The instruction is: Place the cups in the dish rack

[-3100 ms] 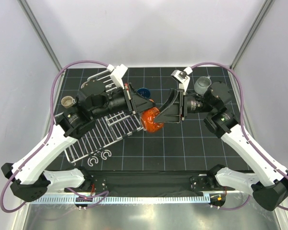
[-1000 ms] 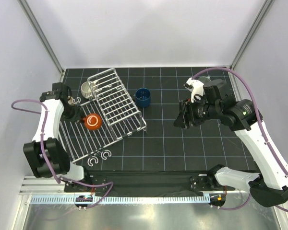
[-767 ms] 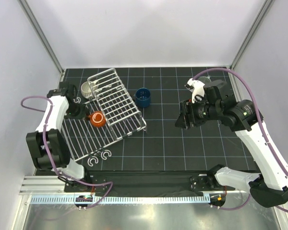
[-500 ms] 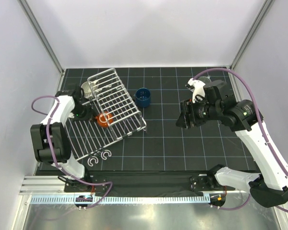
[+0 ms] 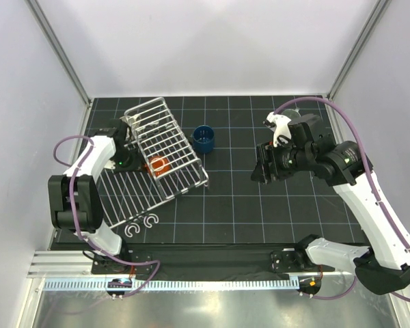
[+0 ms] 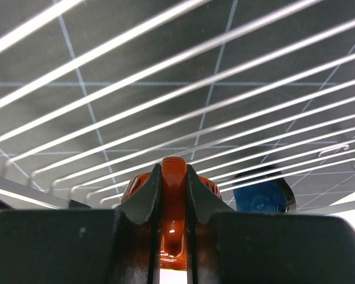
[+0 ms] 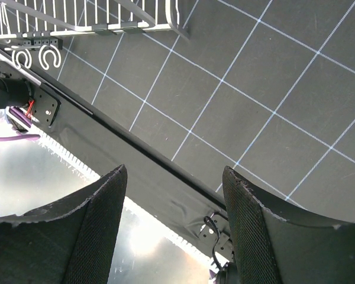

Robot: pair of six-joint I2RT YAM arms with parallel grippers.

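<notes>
My left gripper is holding the orange-red cup (image 5: 160,165) under the raised basket, with the cup's handle toward the tray's open side. It should keep going deeper and let go of the cup on the dish rack's wires (image 5: 171,162).
The orange-red cup (image 5: 157,165) shows through the wires of the dish rack's raised basket (image 5: 169,130). My left gripper (image 5: 149,164) is shut on its handle (image 6: 173,177), which sits squeezed between the two fingers in the left wrist view. Rack wires (image 6: 225,77) cross that whole view just beyond the cup. The dark blue cup (image 5: 204,139) stands upright on the mat right of the rack, and in the wrist view this blue cup (image 6: 261,192) lies past the wires. My right gripper (image 5: 262,171) hangs open over the mat at the right, with nothing between its fingers (image 7: 100,219).
The rack's flat slatted tray (image 5: 123,195) lies at the left. Two white C-shaped hooks (image 5: 141,224) lie by its near edge, and the same hooks (image 7: 38,56) show in the right wrist view. The table's front edge (image 7: 165,171) runs below my right gripper.
My left gripper has carried the orange-red cup to the right, from over the flat tray to under the basket's wires. The right arm has stayed almost still for the last second.
</notes>
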